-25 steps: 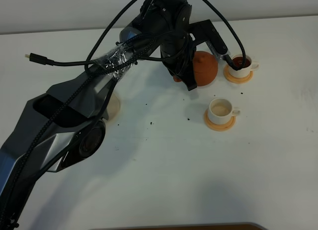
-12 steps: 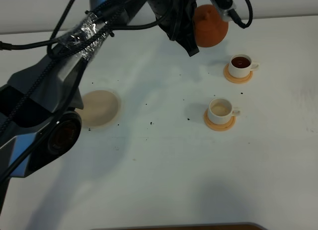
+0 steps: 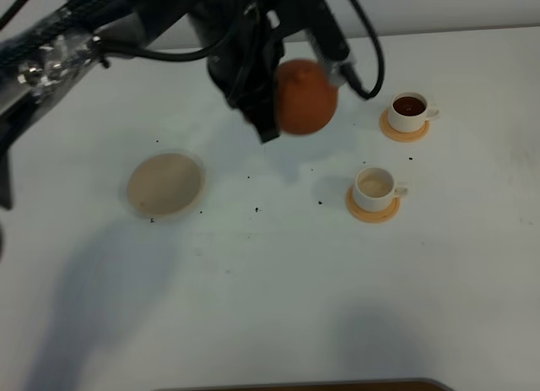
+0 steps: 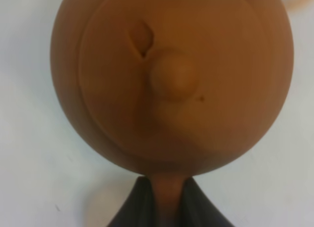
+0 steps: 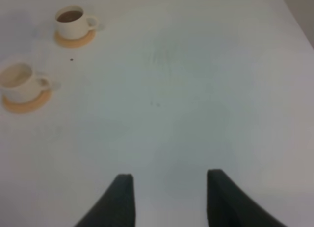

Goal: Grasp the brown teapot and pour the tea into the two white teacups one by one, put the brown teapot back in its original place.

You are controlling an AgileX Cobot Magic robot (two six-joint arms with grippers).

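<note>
The brown teapot point(image 3: 305, 98) is hanging high and away from the near teacup point(image 3: 374, 186), and that teacup looks pale inside. Next, my left gripper brings the teapot down and turns its spout to that teacup.
The brown teapot point(image 3: 305, 96) hangs above the table, left of the two white teacups and right of the beige saucer point(image 3: 165, 183). My left gripper point(image 3: 268, 111) is shut on its handle. In the left wrist view the teapot point(image 4: 171, 75) fills the frame lid-up, with the handle clamped between my left gripper point(image 4: 167, 207) fingers. The far teacup point(image 3: 409, 109) holds dark tea. The near teacup point(image 3: 374, 185) looks pale inside. Each stands on an orange-tan coaster. My right gripper point(image 5: 169, 197) is open over bare table, with the far teacup point(image 5: 71, 18) and near teacup point(image 5: 17, 80) well away from it.
Small dark specks point(image 3: 256, 209) dot the white table between the saucer and the cups. The left arm and its black cables point(image 3: 152, 28) cross the back left. A brown edge point(image 3: 295, 384) shows at the table's front.
The left arm has carried the teapot away from the far cup, up and to the left, still near the table's back. The saucer, earlier partly hidden by the arm, now shows fully.
</note>
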